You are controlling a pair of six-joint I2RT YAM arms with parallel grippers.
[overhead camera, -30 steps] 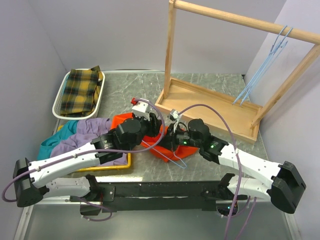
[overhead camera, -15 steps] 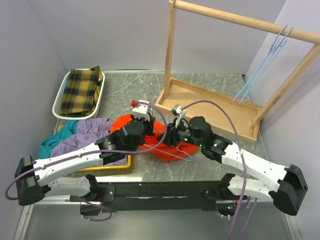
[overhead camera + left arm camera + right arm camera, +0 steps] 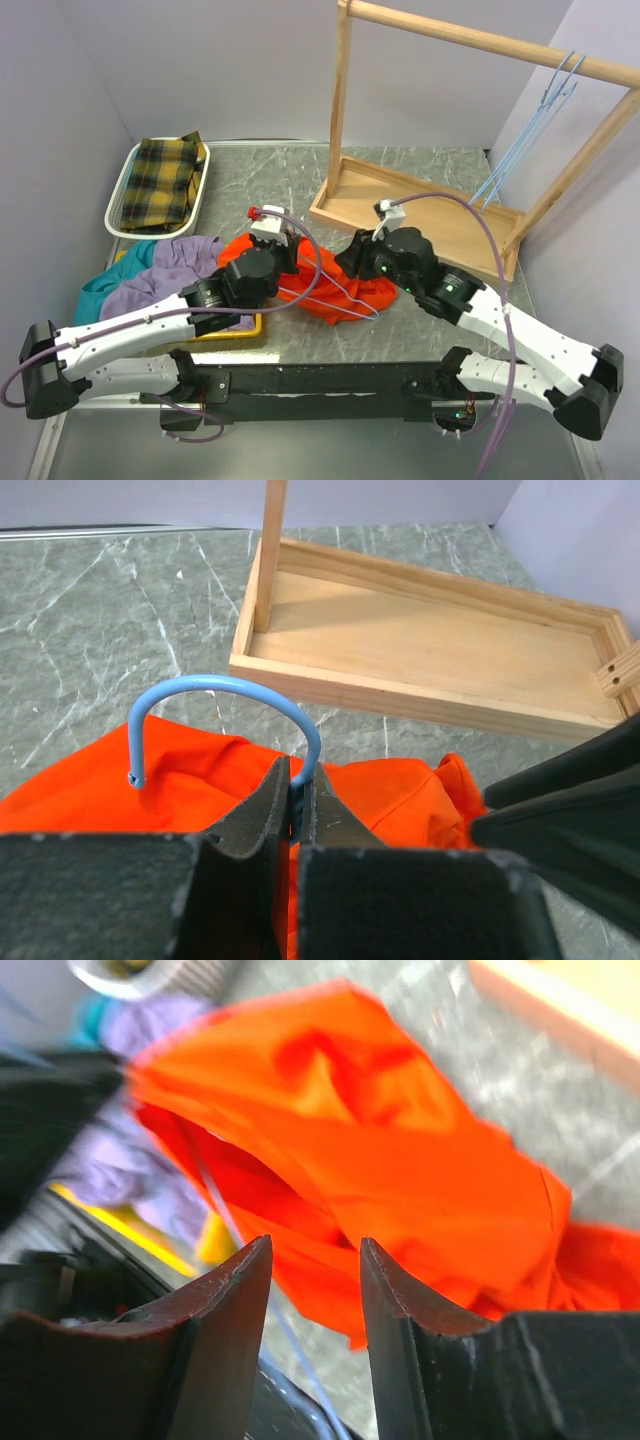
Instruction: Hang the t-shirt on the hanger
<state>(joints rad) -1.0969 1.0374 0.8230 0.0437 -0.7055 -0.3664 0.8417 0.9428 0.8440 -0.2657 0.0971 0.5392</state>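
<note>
I can see loose folds beside the light-blue hanger's exposed end [image 3: 373,311], so the orange-red t-shirt [image 3: 328,314] will slide over that end of the hanger and stretch tight when I pull it.
The orange-red t-shirt [image 3: 335,278] lies crumpled on the table in front of both arms. It also shows in the left wrist view [image 3: 400,785] and the right wrist view [image 3: 400,1160]. My left gripper [image 3: 285,262] [image 3: 297,770] is shut on the neck of the light-blue hanger [image 3: 225,685]. The hook arches up above the cloth. The hanger's lower wires [image 3: 345,303] show over the shirt, mostly in plain view. My right gripper [image 3: 352,260] [image 3: 315,1245] is open and empty, just above the shirt's right side.
A wooden rack [image 3: 480,45] with a tray base [image 3: 430,650] stands at the back right, with two more blue hangers [image 3: 520,140] on its bar. A white basket of plaid cloth [image 3: 160,180] is at the back left. Purple [image 3: 170,270] and teal [image 3: 100,290] garments lie over a yellow tray [image 3: 230,330].
My right gripper has risen a little, still over the shirt. My left gripper has shifted left and nearer with the hanger. The hanger's right part now shows bare over the shirt.
</note>
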